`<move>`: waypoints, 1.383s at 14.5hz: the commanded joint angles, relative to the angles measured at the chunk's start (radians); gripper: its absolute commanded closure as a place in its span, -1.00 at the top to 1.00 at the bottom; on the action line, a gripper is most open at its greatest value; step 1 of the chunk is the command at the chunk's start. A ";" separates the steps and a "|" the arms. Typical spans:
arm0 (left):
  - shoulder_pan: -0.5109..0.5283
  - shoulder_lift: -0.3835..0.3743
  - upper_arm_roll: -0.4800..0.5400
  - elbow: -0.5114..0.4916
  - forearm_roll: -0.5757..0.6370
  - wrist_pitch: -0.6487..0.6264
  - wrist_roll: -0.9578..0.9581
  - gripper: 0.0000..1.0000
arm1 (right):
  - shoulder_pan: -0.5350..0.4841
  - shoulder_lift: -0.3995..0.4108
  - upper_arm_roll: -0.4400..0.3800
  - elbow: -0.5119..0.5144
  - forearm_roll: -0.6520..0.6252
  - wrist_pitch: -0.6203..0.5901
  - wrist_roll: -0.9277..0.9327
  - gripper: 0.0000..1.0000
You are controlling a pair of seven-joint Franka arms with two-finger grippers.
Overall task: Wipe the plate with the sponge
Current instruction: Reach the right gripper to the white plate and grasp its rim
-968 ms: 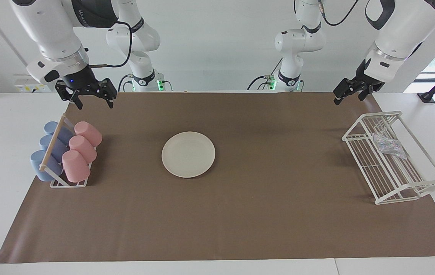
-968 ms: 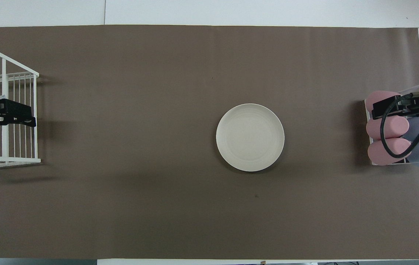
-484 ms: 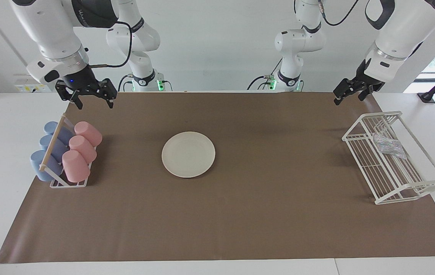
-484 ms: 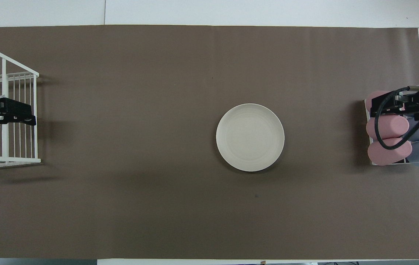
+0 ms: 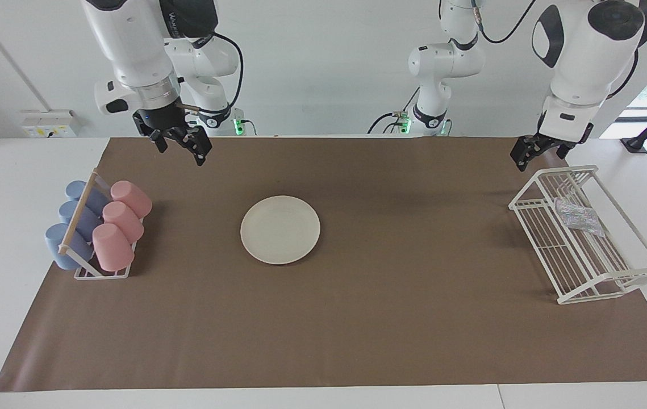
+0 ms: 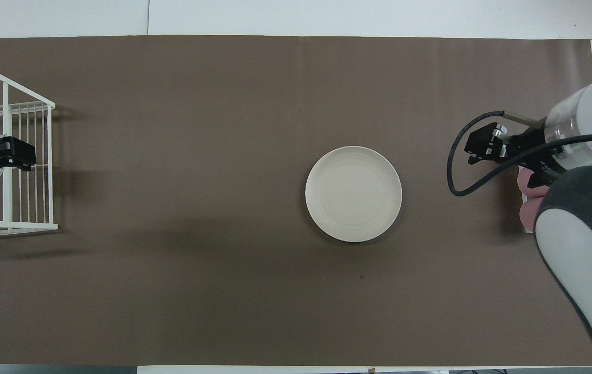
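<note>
The cream-white plate (image 6: 354, 194) lies flat on the brown mat (image 6: 293, 249), so the plate should stay in place when I wipe it with the sponge.
The cream-white plate (image 5: 280, 229) (image 6: 353, 194) lies flat in the middle of the brown mat with nothing on it. The sparkly grey sponge (image 5: 580, 217) rests inside the white wire rack (image 5: 566, 170) (image 6: 7, 208) at the left arm's end of the table. My left gripper (image 5: 527, 155) (image 6: 29, 158) hangs open in the air above that rack, clear of the sponge; in the overhead view it covers most of the sponge. My right gripper (image 5: 180, 149) (image 6: 475, 148) is open and holds nothing, raised over the mat between the cup holder and the plate.
A holder with pink cups (image 5: 121, 221) and blue cups (image 5: 76, 221) lying on their sides stands at the right arm's end of the mat. In the overhead view the right arm covers most of it. The brown mat (image 5: 414, 318) spreads out around the plate.
The right arm has swung from above the cup holder toward the plate. The left gripper has shifted toward the rack's end of the table and now hangs more steeply over it.
</note>
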 commanded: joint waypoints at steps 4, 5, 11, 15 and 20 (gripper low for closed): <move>-0.064 0.147 0.009 -0.086 0.393 0.136 -0.087 1.00 | -0.011 -0.020 0.107 -0.016 0.015 0.023 0.383 1.00; -0.063 0.153 0.011 -0.115 0.451 0.166 -0.092 1.00 | -0.011 -0.020 0.121 -0.016 0.024 0.037 0.430 1.00; -0.051 0.209 0.009 -0.181 0.639 0.231 -0.241 1.00 | -0.009 -0.010 0.209 -0.017 0.042 0.060 0.792 1.00; -0.038 0.207 0.011 -0.180 0.642 0.229 -0.245 0.88 | -0.008 0.055 0.243 0.030 0.077 0.075 0.882 1.00; -0.035 0.209 0.011 -0.178 0.641 0.229 -0.259 0.16 | 0.157 0.203 0.233 0.197 0.022 0.047 1.066 1.00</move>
